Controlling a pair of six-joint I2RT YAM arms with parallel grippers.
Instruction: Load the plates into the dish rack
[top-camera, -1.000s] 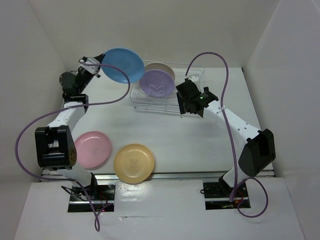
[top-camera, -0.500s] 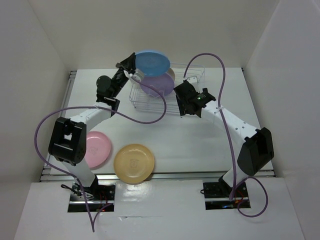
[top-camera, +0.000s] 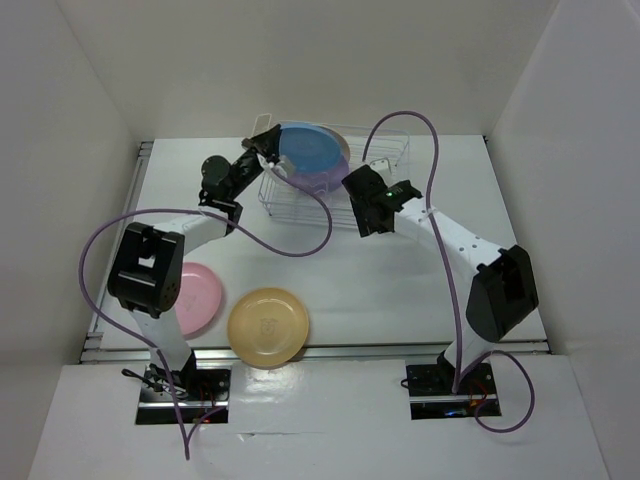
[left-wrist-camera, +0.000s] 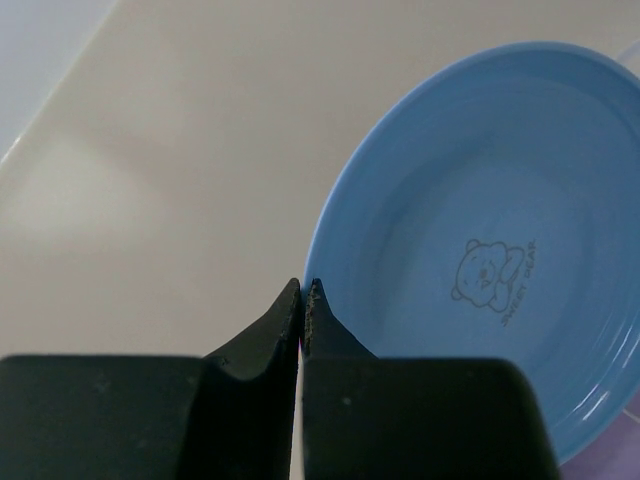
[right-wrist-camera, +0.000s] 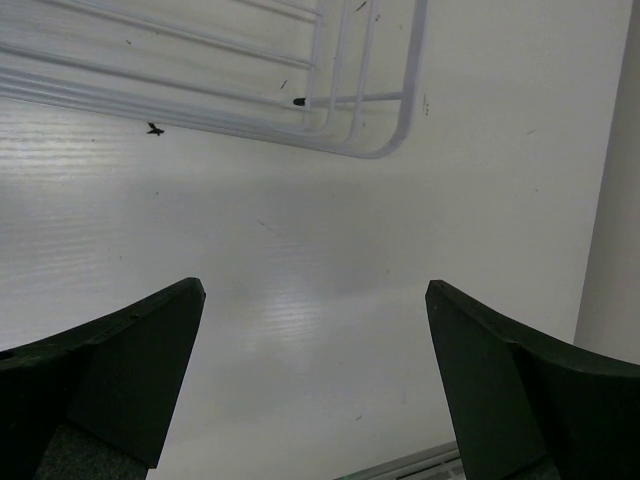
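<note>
Next, my left gripper pulls the light blue plate (top-camera: 308, 149) closer and brings it down behind the rack's near wires, because it hangs too far back over the purple plate.
My left gripper (top-camera: 271, 153) is shut on the rim of the light blue plate (top-camera: 308, 148) and holds it tilted over the white wire dish rack (top-camera: 392, 150). In the left wrist view the gripper (left-wrist-camera: 303, 289) pinches the blue plate (left-wrist-camera: 480, 250) at its left rim. The purple plate (top-camera: 326, 182) stands in the rack just under the blue one, with a cream plate's edge (top-camera: 346, 147) behind. The pink plate (top-camera: 202, 298) and the yellow-orange plate (top-camera: 268, 326) lie flat on the table at the near left. My right gripper (top-camera: 364, 212) is open and empty by the rack's near edge.
The right wrist view shows the open gripper (right-wrist-camera: 315, 290) over bare white table with the rack's rounded corner (right-wrist-camera: 360, 135) just beyond it. White walls enclose the table on three sides. Purple cables loop from both arms.
My left arm has swung right, carrying the blue plate from the far left to above the rack and lower over the purple plate. My right gripper shifted slightly left.
</note>
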